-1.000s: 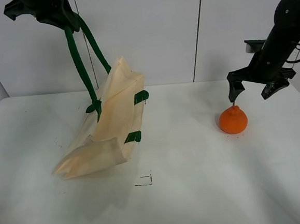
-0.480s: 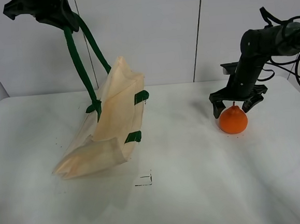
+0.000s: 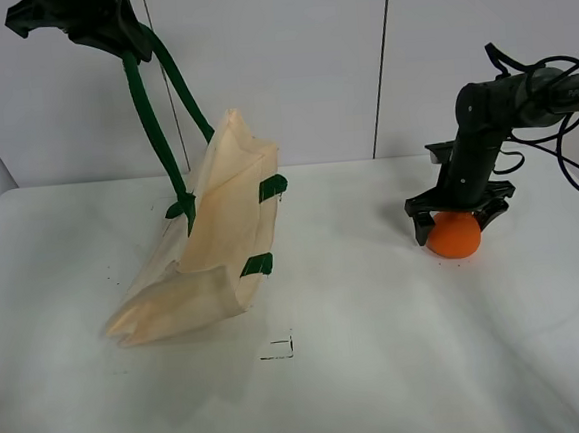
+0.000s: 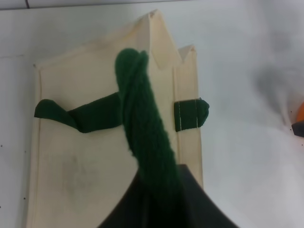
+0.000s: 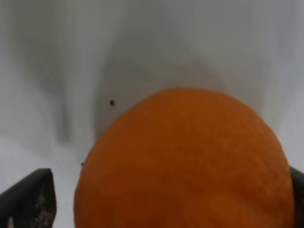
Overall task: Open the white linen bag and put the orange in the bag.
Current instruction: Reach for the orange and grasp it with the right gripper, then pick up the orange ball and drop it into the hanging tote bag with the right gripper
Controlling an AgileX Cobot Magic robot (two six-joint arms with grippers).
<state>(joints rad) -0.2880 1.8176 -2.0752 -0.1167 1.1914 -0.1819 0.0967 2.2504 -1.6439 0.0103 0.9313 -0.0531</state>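
Note:
The open beige linen bag slants down to a sagging fold [image 3: 182,277], so I expect the orange [image 3: 454,235] to come to rest next to the fold and still show when I lower it in.
The beige linen bag [image 3: 211,243] hangs tilted, its bottom resting on the table at the left. My left gripper [image 3: 94,21] is shut on one dark green handle [image 3: 151,117] and holds it high; the handle also shows in the left wrist view [image 4: 145,137] above the bag [image 4: 95,166]. The orange [image 3: 453,235] sits on the table at the right. My right gripper [image 3: 457,221] is open, lowered over the orange with a finger on each side. In the right wrist view the orange [image 5: 185,161] fills the space between the fingers [image 5: 28,199].
The white table [image 3: 382,370] runs to a pale back wall. A small black square mark [image 3: 278,349] lies near the middle front. Black cables [image 3: 565,145] hang behind my right arm.
My right gripper has come down and moved left, from above the orange to straddling it. The left gripper and the bag have not moved.

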